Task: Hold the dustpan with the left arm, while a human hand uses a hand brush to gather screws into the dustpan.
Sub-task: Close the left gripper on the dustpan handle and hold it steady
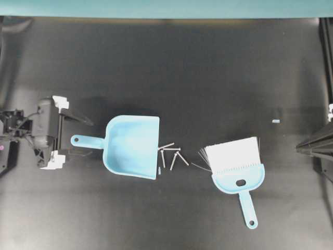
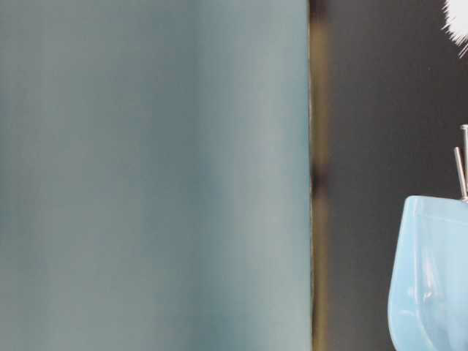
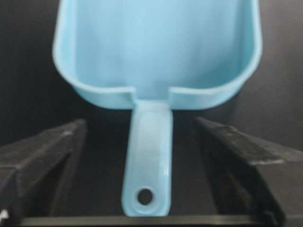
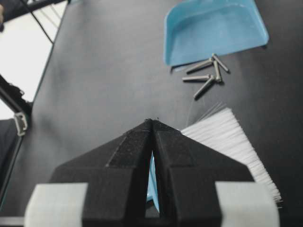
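Observation:
I see that the dustpan has a raised rim at its handle end, so the swept-in screws should stay together there when I lift the dustpan.
The light blue dustpan lies flat on the black table, its wide edge facing right. Its short handle points left and sits between the fingers of my left gripper, which is open and touches neither side. Several silver screws lie just off the pan's wide edge. The hand brush lies right of them, bristles up. My right gripper is shut and empty at the right edge. The human hand is out of view.
A tiny pale blue fleck lies on the table at the right. A teal strip runs along the far edge. In the table-level view a blurred teal-grey surface fills the left two thirds.

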Controlling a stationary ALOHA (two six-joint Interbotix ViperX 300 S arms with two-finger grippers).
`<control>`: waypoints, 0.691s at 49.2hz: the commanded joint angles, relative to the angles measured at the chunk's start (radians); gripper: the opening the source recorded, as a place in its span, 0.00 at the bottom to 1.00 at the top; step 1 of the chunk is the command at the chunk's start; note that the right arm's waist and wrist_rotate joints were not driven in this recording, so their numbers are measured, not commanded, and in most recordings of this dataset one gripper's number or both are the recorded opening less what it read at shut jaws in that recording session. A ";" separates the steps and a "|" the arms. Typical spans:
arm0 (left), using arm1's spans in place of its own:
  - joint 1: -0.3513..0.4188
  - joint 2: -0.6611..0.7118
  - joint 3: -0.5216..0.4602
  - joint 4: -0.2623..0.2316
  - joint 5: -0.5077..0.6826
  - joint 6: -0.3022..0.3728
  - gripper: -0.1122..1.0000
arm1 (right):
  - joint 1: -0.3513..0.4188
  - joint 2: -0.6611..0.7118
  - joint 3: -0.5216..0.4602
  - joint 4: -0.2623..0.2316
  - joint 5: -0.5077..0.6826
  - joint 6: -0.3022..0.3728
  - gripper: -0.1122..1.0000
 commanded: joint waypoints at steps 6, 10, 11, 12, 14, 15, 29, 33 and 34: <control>0.002 0.101 -0.011 0.003 -0.095 -0.005 0.89 | 0.000 0.003 -0.005 -0.003 -0.011 0.000 0.10; 0.000 0.156 -0.037 0.003 -0.100 0.000 0.90 | 0.000 0.003 -0.003 -0.003 -0.011 0.002 0.10; 0.000 0.173 -0.046 0.003 -0.101 0.000 0.90 | 0.000 0.003 -0.003 -0.003 -0.011 0.000 0.10; -0.002 0.186 -0.052 0.002 -0.101 0.002 0.90 | 0.000 0.005 -0.003 -0.003 -0.011 0.000 0.10; -0.002 0.215 -0.064 0.003 -0.106 0.002 0.90 | 0.000 0.003 -0.003 -0.003 -0.011 0.002 0.10; -0.002 0.227 -0.071 0.003 -0.107 0.003 0.90 | 0.000 0.003 -0.003 -0.002 -0.011 0.002 0.10; -0.002 0.290 -0.112 0.002 -0.112 0.002 0.89 | 0.000 0.003 -0.003 -0.003 -0.011 0.000 0.10; -0.002 0.290 -0.120 0.003 -0.086 0.000 0.88 | 0.000 0.003 -0.003 -0.002 -0.011 0.000 0.10; -0.002 0.290 -0.123 0.003 -0.078 0.000 0.88 | 0.000 0.003 -0.003 -0.002 -0.011 0.000 0.10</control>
